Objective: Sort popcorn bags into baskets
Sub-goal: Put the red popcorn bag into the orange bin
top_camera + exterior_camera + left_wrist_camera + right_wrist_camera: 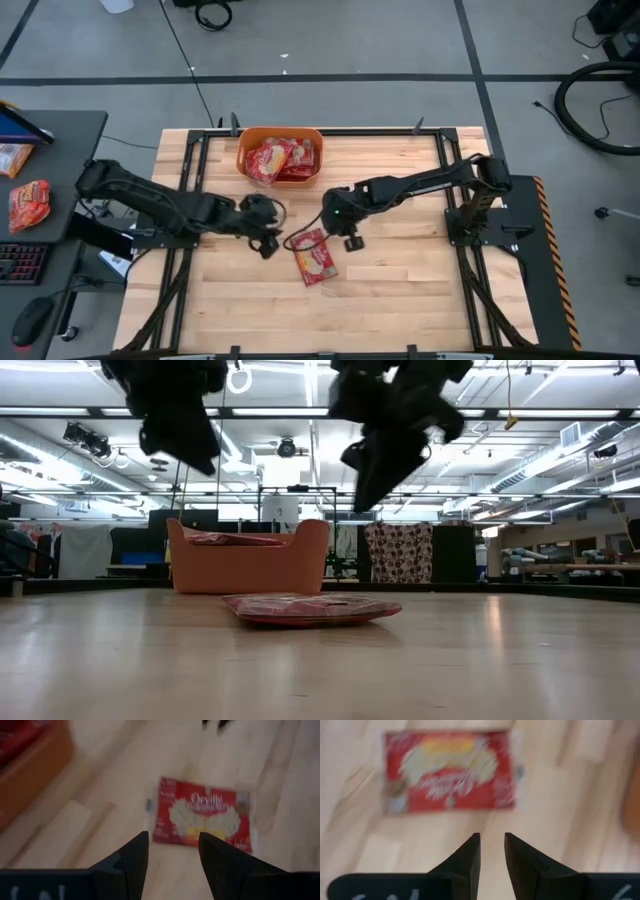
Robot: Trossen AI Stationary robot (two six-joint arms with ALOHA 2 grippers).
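Observation:
I expect a white printed panel hidden underneath when I turn the red popcorn bag (315,258) over, because the brand name (208,803) is facing up.
One red popcorn bag (314,257) with a cream label lies flat on the wooden table, also visible in the low view (310,608). The orange basket (280,155) stands at the table's far edge and holds several red bags (270,160). My left gripper (270,245) hovers open just left of the loose bag (202,817), well above the table. My right gripper (326,218) hangs above the bag's far side (447,770), its fingers (470,852) a narrow gap apart. Neither gripper touches anything.
A dark side desk left of the table carries two more red bags (30,200), a keyboard and a mouse. Black frame rails (190,170) run along the table's left, right and far sides. Bare wood lies near and right of the loose bag.

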